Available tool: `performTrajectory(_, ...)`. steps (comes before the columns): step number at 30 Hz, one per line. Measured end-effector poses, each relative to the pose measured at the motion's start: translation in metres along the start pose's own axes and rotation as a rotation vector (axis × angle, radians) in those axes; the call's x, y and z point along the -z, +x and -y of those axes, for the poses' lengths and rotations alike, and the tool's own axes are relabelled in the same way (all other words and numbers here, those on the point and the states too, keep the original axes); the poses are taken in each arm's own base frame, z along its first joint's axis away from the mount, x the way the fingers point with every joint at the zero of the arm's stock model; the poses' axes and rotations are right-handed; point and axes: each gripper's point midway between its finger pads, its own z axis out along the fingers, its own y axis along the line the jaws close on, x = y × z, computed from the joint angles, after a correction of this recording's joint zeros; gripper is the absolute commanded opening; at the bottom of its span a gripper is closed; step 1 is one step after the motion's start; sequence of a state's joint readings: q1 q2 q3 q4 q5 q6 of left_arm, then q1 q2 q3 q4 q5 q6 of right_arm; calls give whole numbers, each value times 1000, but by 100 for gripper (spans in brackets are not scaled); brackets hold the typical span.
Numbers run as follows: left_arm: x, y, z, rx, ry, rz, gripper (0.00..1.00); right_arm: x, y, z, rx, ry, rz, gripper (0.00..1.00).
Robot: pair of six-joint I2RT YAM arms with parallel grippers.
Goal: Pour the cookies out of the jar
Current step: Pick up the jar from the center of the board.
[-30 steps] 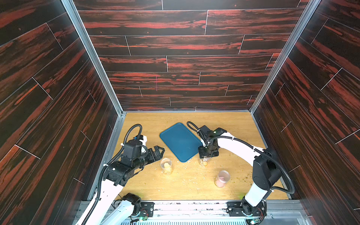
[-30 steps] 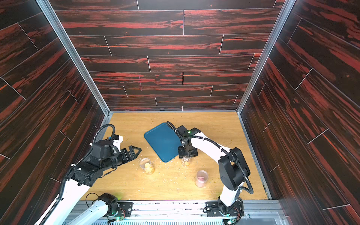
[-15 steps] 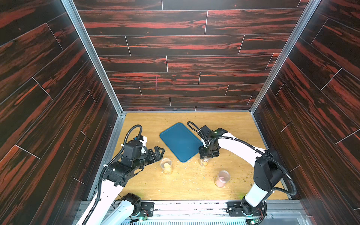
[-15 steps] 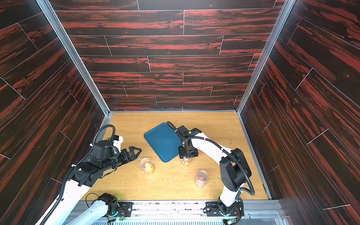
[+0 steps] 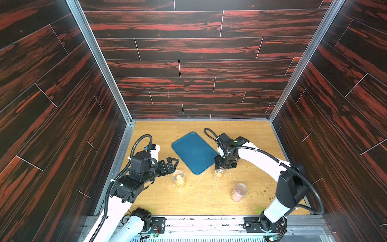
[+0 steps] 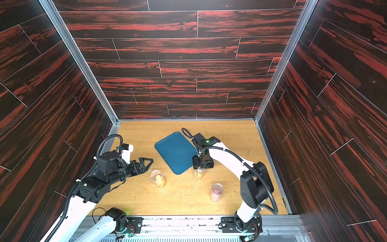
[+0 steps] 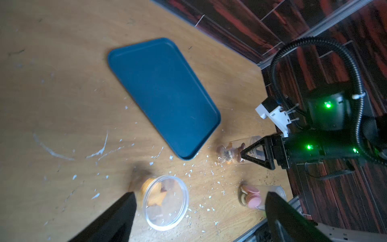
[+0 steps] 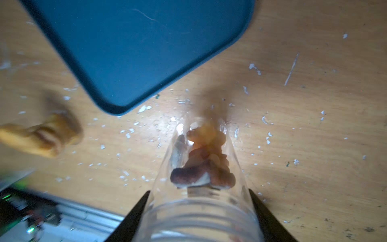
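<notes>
The robot's right gripper is holding the jar by its threaded opening point(image 8: 200, 215), and the left gripper keeps moving, open, toward the jar's free lower end point(image 5: 218, 174) and closes there.
A clear jar point(image 5: 219, 173) stands upright on the wooden table just off the blue tray's near corner. My right gripper point(image 5: 225, 165) comes down from above and is shut on it near its threaded mouth. In the right wrist view both black fingers press the jar's point(image 8: 201, 213) sides, and brown and orange cookies point(image 8: 205, 163) lie piled at its bottom. My left gripper point(image 5: 172, 164) hovers open, apart from a second open jar point(image 7: 165, 201) that holds yellow and orange cookies point(image 7: 156, 194). That jar sits close to one of its fingers point(image 7: 121, 211).
The blue tray point(image 5: 193, 153) lies bare at mid-table, set at an angle. A third clear jar point(image 5: 238, 191) with pink rounds stands nearer the front, right of centre. White crumbs point(image 5: 201, 184) are scattered across the table. Dark panelled walls close in three sides.
</notes>
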State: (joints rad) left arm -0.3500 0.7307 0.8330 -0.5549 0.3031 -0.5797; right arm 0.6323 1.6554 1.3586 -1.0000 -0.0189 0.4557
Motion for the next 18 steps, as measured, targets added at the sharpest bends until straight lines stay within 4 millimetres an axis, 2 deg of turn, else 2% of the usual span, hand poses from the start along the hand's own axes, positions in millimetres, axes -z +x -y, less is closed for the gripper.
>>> performTrajectory(5,-7,-2,8,-175,43,-15,100,23,-6,-9,-33,-130,33,59)
performTrajectory(9,-24,-3,14,-317,88,-52,100,40,-17,-25,-54,-251,48,59)
performTrajectory(13,-39,-2,21,-438,130,-95,100,73,-30,-49,-30,-364,89,59)
performTrajectory(18,-53,1,47,-637,192,-151,100,112,-41,-75,14,-484,140,59)
